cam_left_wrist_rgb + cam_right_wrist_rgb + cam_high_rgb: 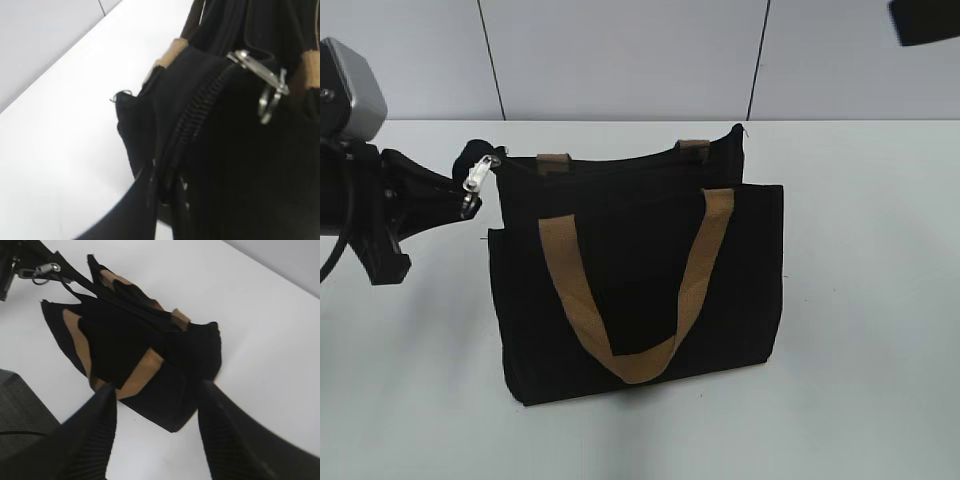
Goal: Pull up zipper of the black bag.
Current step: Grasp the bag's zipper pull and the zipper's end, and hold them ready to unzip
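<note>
My left gripper is pinching the zipper's end strip beside the free pull tab. It should keep the strip still while my right gripper reaches for the pull tab.
The black bag stands upright mid-table, its tan handle hanging down the front. The zipper runs along its top edge. Its silver pull tab hangs at the bag's left end and also shows in the left wrist view and the right wrist view. My left gripper is shut on the zipper's end strip just below the pull tab; its jaws pinch the black strip. My right gripper is open and empty, high above the bag; only a dark part of it shows at top right.
The white table lies around the bag. A grey panelled wall stands behind it. A dark grey block sits at the lower left of the right wrist view.
</note>
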### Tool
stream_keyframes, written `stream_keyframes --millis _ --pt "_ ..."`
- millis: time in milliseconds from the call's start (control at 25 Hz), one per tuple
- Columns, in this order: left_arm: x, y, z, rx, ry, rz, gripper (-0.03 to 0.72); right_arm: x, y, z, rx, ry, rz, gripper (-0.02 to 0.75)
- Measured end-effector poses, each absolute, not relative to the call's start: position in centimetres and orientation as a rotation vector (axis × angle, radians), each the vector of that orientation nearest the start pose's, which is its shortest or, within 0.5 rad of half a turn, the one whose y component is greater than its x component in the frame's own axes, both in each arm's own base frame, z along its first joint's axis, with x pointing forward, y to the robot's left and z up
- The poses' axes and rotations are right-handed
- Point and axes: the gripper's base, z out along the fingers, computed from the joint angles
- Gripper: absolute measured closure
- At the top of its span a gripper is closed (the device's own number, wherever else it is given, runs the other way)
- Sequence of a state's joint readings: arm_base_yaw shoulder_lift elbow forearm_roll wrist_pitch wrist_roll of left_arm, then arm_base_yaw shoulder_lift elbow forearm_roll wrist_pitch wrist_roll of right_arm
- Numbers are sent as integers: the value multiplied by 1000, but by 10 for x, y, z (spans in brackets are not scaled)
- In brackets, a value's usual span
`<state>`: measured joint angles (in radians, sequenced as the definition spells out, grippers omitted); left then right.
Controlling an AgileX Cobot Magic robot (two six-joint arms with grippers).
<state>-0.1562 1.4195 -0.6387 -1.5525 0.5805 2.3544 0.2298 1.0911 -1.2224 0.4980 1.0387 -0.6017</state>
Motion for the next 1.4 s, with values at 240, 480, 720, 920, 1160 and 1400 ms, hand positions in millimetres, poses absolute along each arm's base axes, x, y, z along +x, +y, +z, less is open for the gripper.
stream_keyframes --millis 240,480,720,920,1160,1400 --pt "244 -89 226 1246 1736 -273 658 216 141 401 -921 2197 614 370" --pt "244 -89 226 1247 1746 -275 658 235 210 368 -1057 2221 679 380" --pt "244 -89 225 1247 1747 -276 658 235 262 334 -1271 2091 582 382" --pt "244 -88 225 1246 1748 -275 658 244 282 308 -1158 2189 621 412" --pt "244 -88 225 1245 1749 -276 658 251 289 291 -1098 2270 632 451" --pt "244 -88 225 1245 1749 -276 658 257 293 281 -1079 2275 626 452"
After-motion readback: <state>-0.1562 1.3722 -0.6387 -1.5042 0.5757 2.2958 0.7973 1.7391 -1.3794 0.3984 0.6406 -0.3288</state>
